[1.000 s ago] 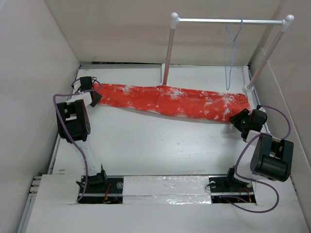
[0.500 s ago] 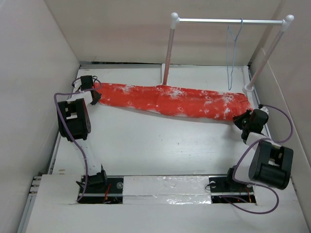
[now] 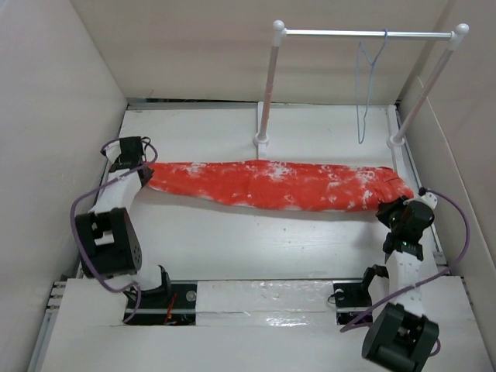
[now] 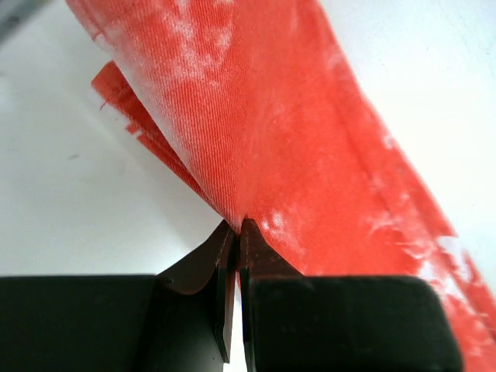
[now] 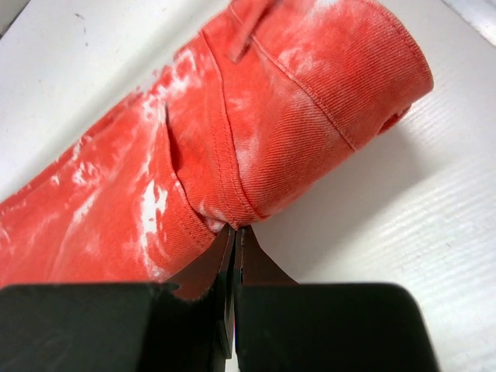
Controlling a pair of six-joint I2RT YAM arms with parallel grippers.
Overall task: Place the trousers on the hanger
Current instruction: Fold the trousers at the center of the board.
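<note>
The trousers are stretched out to their full length, so my left gripper should move away from the leg hems [image 3: 156, 177] and hold the middle [image 3: 283, 186] while my right gripper folds the waistband over.
The red-orange trousers [image 3: 279, 184] with white speckles are held stretched above the table, left to right. My left gripper [image 3: 145, 172] is shut on their left end, pinching the leg hems [image 4: 232, 155]. My right gripper [image 3: 393, 208] is shut on their right end, pinching the waistband edge [image 5: 310, 139]. The pale blue-grey wire hanger [image 3: 366, 81] hangs by its hook from the metal crossbar at the back right, above and behind the trousers' right end.
A rack with white posts [image 3: 267, 81] and a metal crossbar [image 3: 364, 33] stands at the back of the table. Beige walls [image 3: 54, 116] close in on the left, back and right. Purple cables loop beside both arms.
Both grippers have pulled the trousers toward the near side of the table, away from the rack posts. Both arms have drawn back toward their bases. The hanger has swung slightly.
</note>
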